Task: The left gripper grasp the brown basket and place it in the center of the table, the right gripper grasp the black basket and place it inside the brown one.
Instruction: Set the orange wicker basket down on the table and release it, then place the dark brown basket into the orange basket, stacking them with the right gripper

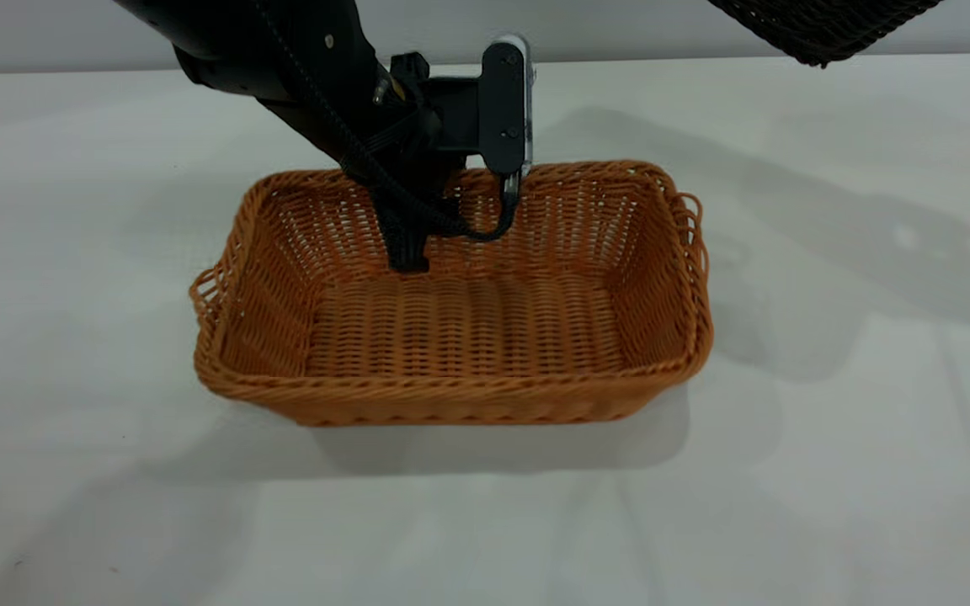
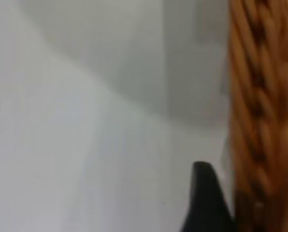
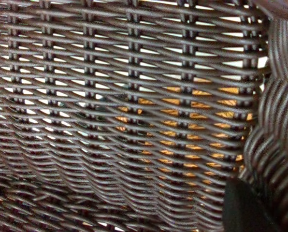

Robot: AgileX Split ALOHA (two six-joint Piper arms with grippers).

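Note:
My left gripper needs to move back out of the way first, because its finger is inside the brown basket [image 1: 451, 281]. My right gripper will then lower the black basket [image 1: 823, 25] in.
The brown basket [image 1: 460, 328] stands upright in the middle of the table [image 1: 72, 252]. My left gripper [image 1: 413, 240] reaches down over the basket's far rim and is open around it, one finger inside the basket. In the left wrist view the other finger [image 2: 207, 208] lies against the outside of the braided rim [image 2: 262, 116]. The black basket [image 1: 822, 29] hangs in the air at the top right, mostly out of the exterior view. It fills the right wrist view [image 3: 110, 96], where my right gripper's finger [image 3: 243, 208] presses its rim. The right gripper itself is outside the exterior view.
Orange weave of the brown basket shows through the black basket's wall in the right wrist view [image 3: 229, 114]. Bare white tabletop lies on all sides of the brown basket. A pale wall [image 1: 620, 25] runs behind the table's far edge.

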